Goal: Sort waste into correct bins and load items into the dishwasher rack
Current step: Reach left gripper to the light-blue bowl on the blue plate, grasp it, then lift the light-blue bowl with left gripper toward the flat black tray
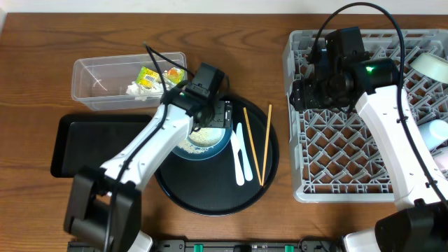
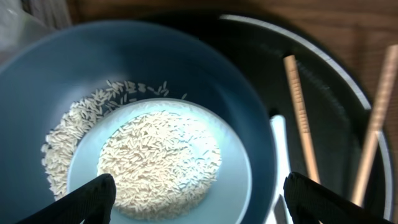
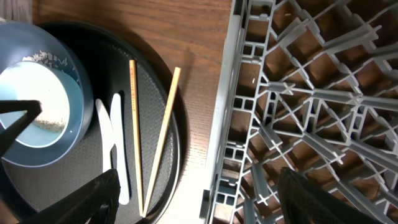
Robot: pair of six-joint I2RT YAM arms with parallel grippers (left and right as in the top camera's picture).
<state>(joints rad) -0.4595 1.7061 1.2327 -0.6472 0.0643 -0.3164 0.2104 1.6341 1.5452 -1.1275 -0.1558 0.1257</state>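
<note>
I should go on lowering my left gripper, as the light-blue bowl's rim is clear of the dark-blue bowl's side [image 2: 233,99], until its fingers go around and pinch that rim [image 2: 239,143].
A large dark-blue bowl [image 1: 203,142] sits on the left part of the round black tray [image 1: 210,199]. It holds a smaller light-blue bowl with loose white rice [image 2: 158,162] heaped in it, and more rice scattered up its own wall. My left gripper [image 1: 218,115] hovers just over the bowl [image 2: 249,118], open, with a finger on either side of the rice [image 2: 199,196]. Two wooden chopsticks [image 1: 257,143] and two white plastic utensils lie on the tray right of the bowl. My right gripper [image 1: 308,91] is open above the left edge of the grey dishwasher rack [image 1: 350,164], with nothing between its fingers [image 3: 199,186].
A clear tub [image 1: 91,80] at the back left holds yellow-green wrappers [image 1: 150,75] and a white tissue [image 1: 136,88]. A shallow black rectangular tray [image 1: 91,143] lies in front of it. Pale cups [image 1: 437,133] stand at the rack's right edge.
</note>
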